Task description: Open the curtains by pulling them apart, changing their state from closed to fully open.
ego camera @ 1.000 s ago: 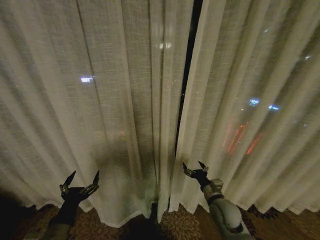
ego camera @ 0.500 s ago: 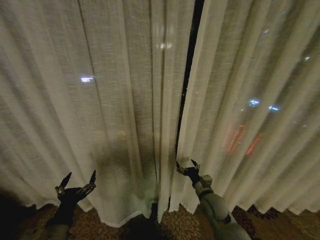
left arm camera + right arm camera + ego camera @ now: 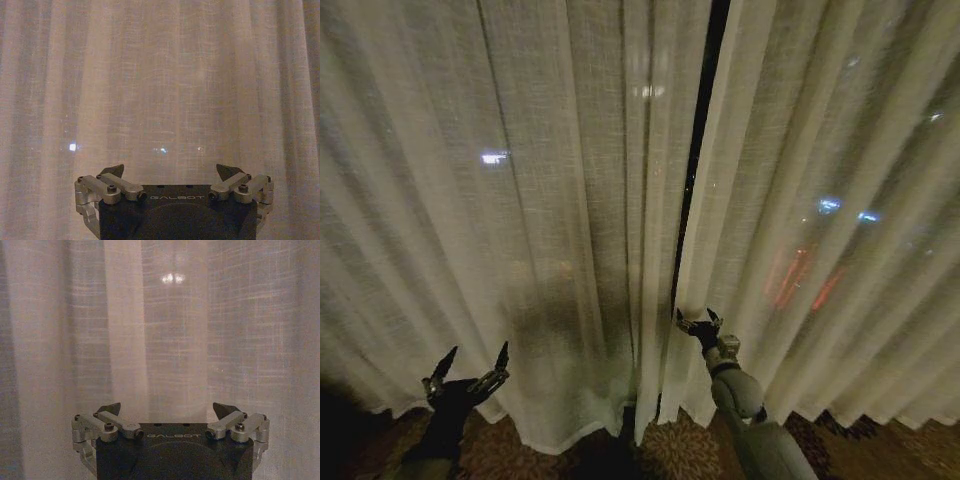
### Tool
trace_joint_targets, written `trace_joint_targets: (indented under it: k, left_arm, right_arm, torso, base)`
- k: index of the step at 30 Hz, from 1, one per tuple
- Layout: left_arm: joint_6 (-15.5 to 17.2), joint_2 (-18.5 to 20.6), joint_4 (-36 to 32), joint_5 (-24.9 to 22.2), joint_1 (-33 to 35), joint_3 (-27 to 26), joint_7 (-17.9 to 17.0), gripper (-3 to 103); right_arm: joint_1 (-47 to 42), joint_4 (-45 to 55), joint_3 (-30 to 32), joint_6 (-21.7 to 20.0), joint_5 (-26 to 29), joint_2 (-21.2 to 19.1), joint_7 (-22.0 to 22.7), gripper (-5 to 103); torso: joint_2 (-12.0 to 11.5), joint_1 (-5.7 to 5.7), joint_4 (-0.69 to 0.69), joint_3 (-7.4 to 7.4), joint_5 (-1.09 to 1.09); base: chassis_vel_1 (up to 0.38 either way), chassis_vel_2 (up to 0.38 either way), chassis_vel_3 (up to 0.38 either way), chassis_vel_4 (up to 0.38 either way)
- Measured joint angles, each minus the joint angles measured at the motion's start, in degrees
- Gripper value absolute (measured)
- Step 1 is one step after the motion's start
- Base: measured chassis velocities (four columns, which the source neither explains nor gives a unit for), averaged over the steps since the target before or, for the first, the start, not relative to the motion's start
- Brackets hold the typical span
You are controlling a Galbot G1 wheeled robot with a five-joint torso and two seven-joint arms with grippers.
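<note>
The curtain at my right gripper (image 3: 728, 220) has loose pleats (image 3: 850, 260) all across it, so it will slide to the side and bunch up when I pull it.
Two sheer off-white curtains hang to the floor in the head view, a left panel (image 3: 520, 230) and a right panel (image 3: 820, 230), with a narrow dark gap (image 3: 698, 150) between them. My right gripper (image 3: 697, 322) is open, low down, right at the inner edge of the right panel. My left gripper (image 3: 470, 365) is open too, low in front of the left panel. In the left wrist view the left gripper (image 3: 170, 172) faces pleated fabric (image 3: 165, 90) with nothing between its fingers. In the right wrist view the right gripper (image 3: 167, 410) points at a fold of the curtain (image 3: 125, 330).
Patterned brown carpet (image 3: 670, 455) shows under the curtain hems. City lights (image 3: 493, 158) glow through the fabric, with red ones (image 3: 800, 275) at the right. The bottom left corner is dark.
My right gripper has moved left and slightly up, toward the inner edge of the right panel. My left gripper has risen a little and drifted left. The curtains hang as before.
</note>
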Motion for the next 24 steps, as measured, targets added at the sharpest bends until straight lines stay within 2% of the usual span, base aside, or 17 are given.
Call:
trace_joint_targets:
  k: [17, 20, 21, 24]
  left_arm:
    - [2.18, -0.03, -0.93, 0.23, -1.11, 0.5, -0.09, 100]
    - [2.48, -0.02, -1.07, 0.45, -1.23, 0.51, -0.14, 100]
    - [2.48, -0.02, -1.07, 0.45, -1.23, 0.51, -0.14, 100]
    - [2.65, -0.02, -1.39, 0.67, -1.23, 0.49, -0.21, 100]
  right_arm:
    - [9.67, -9.63, 0.23, 0.35, 2.08, -0.21, -0.87, 101]
    - [9.74, -9.79, 0.25, 0.38, 2.41, -0.27, -1.75, 86]
    - [9.74, -9.79, 0.25, 0.38, 2.41, -0.27, -1.75, 86]
    - [9.81, -9.85, 0.25, 0.76, 3.12, -0.32, -2.03, 70]
  torso:
    - [0.0, 0.0, 0.01, 0.0, -0.01]
    - [0.0, 0.0, 0.0, 0.0, 0.0]
    - [0.0, 0.0, 0.0, 0.0, 0.0]
    - [0.0, 0.0, 0.0, 0.0, 0.0]
  base:
    - [0.0, 0.0, 0.0, 0.0]
    - [0.0, 0.0, 0.0, 0.0]
    - [0.0, 0.0, 0.0, 0.0]
    - [0.0, 0.0, 0.0, 0.0]
